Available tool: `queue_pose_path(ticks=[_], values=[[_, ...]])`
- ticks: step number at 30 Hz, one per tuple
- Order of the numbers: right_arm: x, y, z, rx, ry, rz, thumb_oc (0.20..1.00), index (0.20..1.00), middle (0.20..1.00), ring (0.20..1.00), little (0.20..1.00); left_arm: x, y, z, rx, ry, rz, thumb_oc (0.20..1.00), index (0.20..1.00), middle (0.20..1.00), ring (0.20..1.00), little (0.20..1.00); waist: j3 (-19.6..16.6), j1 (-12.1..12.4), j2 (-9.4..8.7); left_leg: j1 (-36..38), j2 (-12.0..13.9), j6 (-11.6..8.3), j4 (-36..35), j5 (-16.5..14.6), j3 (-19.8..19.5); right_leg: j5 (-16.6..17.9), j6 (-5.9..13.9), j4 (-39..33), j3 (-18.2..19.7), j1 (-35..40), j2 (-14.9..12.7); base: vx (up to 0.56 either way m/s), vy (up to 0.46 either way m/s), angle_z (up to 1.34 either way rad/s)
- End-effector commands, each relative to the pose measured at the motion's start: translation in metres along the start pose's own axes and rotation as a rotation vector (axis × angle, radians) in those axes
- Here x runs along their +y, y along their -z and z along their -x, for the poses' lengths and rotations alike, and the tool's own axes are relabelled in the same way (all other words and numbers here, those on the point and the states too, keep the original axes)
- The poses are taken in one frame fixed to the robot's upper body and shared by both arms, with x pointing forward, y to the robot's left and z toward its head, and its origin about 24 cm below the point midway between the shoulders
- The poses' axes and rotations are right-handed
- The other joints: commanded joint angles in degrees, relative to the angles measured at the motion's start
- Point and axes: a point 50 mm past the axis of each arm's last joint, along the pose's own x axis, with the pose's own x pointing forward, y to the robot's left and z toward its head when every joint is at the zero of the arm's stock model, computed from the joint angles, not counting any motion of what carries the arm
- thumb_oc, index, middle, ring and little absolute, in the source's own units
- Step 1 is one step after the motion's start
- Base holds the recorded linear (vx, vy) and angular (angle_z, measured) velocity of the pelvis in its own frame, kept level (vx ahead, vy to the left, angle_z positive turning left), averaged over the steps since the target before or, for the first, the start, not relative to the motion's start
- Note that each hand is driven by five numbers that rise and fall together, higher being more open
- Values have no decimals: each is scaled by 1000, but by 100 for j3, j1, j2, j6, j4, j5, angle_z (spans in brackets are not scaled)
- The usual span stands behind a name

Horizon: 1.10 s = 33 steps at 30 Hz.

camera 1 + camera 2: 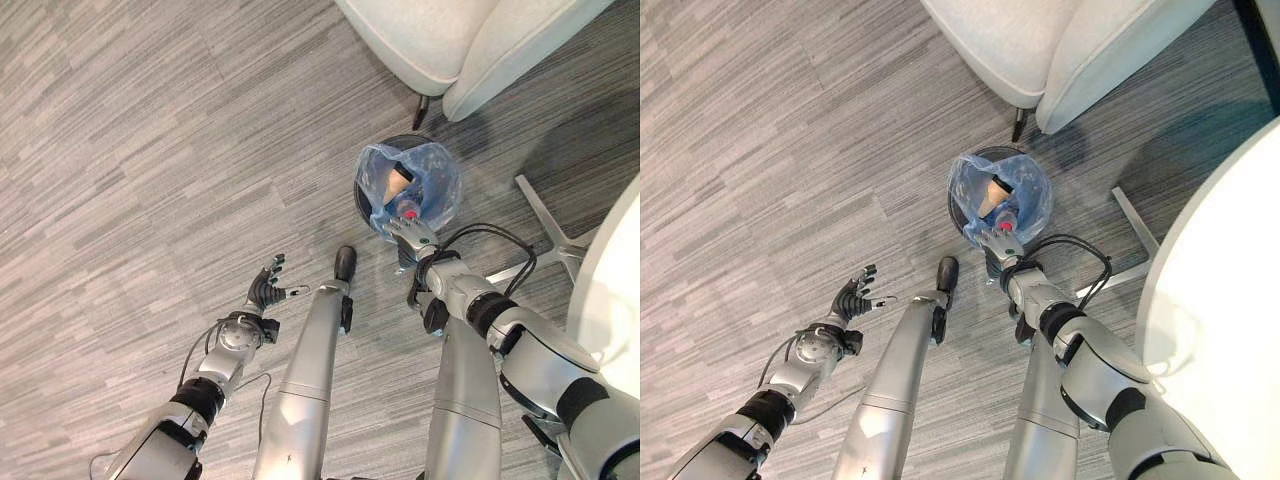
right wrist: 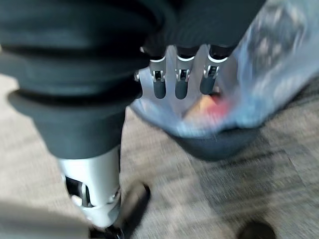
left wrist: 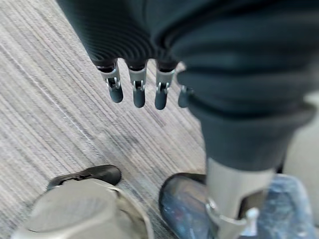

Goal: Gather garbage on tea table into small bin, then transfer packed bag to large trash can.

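Note:
I expect the bag (image 1: 426,190) to come loose from the small bin with its garbage when I lift it, because the blue plastic bag's edge (image 1: 446,162) spreads loosely outward.
A small dark bin (image 1: 362,196) lined with a blue plastic bag (image 1: 436,178) stands on the carpet beside an armchair. Inside the bag lie a brown cup-like piece (image 1: 399,182) and something red (image 1: 410,213). My right hand (image 1: 412,232) is at the bin's near rim, and its straight fingers (image 2: 182,83) reach over the edge of the bag (image 2: 269,59) without holding anything. My left hand (image 1: 265,290) hovers over the floor to the left of the bin, open with its fingers (image 3: 137,92) spread and empty. The bin (image 3: 182,204) also appears in the left wrist view.
A light grey armchair (image 1: 460,40) stands just beyond the bin, with a dark leg (image 1: 421,108) near it. A white round table (image 1: 1210,290) fills the right edge, with its metal base (image 1: 548,225) on the floor right of the bin. Grey carpet spreads out to the left.

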Motion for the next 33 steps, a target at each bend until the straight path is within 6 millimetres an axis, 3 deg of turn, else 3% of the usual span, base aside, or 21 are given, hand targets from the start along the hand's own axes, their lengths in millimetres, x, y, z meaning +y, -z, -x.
queue_pose_path(ticks=[1, 4, 12, 14, 16, 18, 21, 24, 25, 26, 30, 31, 33], values=[[-8, 9, -2, 36, -8, -34, 200, 200, 200, 200, 200, 5, -10, 1, -64, 9, -11, 1000, 1000, 1000, 1000, 1000, 137, 148, 250, -47, -90, 21, -234, -8, 162, -632, 370, -79, 293, 216, -4, 15, -41, 14], [-12, 7, -2, 26, 18, -101, 200, 200, 200, 200, 200, 3, -11, 0, -63, 8, -6, 1000, 1000, 1000, 1000, 1000, 135, 146, 239, -36, -85, 30, -274, 10, 173, -627, 356, -58, 288, 193, 20, 3, -24, 5], [-52, 6, -4, -34, 196, -256, 200, 200, 200, 200, 200, 8, -9, 0, -55, -15, -14, 1000, 1000, 1000, 1000, 1000, 99, 70, 132, 415, 41, 23, -897, 152, 134, -458, 433, -587, 157, 608, 216, -38, -19, -5], [-52, 6, -4, -34, 195, -256, 200, 200, 200, 200, 200, 8, -9, 0, -55, -15, -14, 1000, 1000, 1000, 1000, 1000, 108, 73, 134, 433, 43, 23, -911, 158, 132, -452, 433, -600, 154, 626, 219, -34, -18, -7], [-63, -2, -1, -77, 267, -445, 200, 200, 200, 200, 200, 11, -6, 2, -41, -29, -7, 1000, 1000, 1000, 1000, 1000, 24, 28, 82, 777, 102, -2, -1240, 245, 109, -343, 472, -918, 108, 981, 262, -90, -49, -9], [-63, -4, 1, -86, 275, -503, 200, 200, 200, 200, 200, 11, -4, 2, -32, -32, -5, 1000, 1000, 1000, 1000, 1000, 2, 26, 67, 894, 105, -7, -1311, 266, 97, -324, 477, -990, 95, 1092, 274, -48, -26, 0], [-45, -22, 22, -176, 279, -926, 200, 200, 200, 200, 200, 16, 18, 12, 49, -56, 9, 1000, 1000, 1000, 1000, 1000, -97, -145, -124, 2233, 164, -8, -1938, 272, 70, -159, 546, -1690, -65, 2415, 319, -45, -13, -6], [-31, -33, 34, -214, 245, -1135, 200, 200, 200, 200, 200, 20, 27, 19, 84, -75, 26, 1000, 1000, 1000, 1000, 1000, -72, -253, -225, 3129, 187, -32, -2372, 312, 73, -27, 574, -2207, -121, 3297, 351, 8, 36, -21], [-24, -36, 41, -223, 230, -1244, 200, 200, 200, 200, 200, 22, 32, 22, 97, -88, 33, 1000, 1000, 1000, 1000, 1000, -88, -308, -271, 3510, 208, -35, -2684, 532, 96, 225, 563, -2606, -213, 3741, 366, -15, 40, -11], [-17, -39, 46, -229, 211, -1319, 200, 200, 200, 200, 200, 22, 39, 27, 121, -91, 42, 1000, 1000, 1000, 1000, 1000, -112, -345, -312, 3941, 226, -39, -2910, 561, 106, 289, 584, -2866, -245, 4159, 394, 7, 25, 3], [-12, -49, 63, -307, 192, -1526, 200, 200, 200, 200, 200, 22, 65, 49, 202, -99, 61, 1000, 1000, 1000, 1000, 1000, -463, -441, -456, 5082, 304, -86, -3638, 658, 163, 469, 669, -3639, -315, 5315, 486, 147, 6, -9], [-17, -53, 71, -374, 187, -1563, 200, 200, 200, 200, 200, 22, 74, 60, 229, -97, 67, 1000, 1000, 1000, 1000, 1000, -705, -475, -510, 5547, 372, -99, -3952, 696, 226, 540, 725, -3987, -298, 5751, 552, 126, 33, -13], [-20, -52, 74, -397, 186, -1564, 200, 200, 200, 200, 200, 23, 77, 64, 239, -96, 62, 1000, 1000, 1000, 1000, 1000, -803, -489, -520, 5694, 389, -96, -4073, 724, 253, 590, 746, -4123, -301, 5896, 569, 100, 37, -11]])
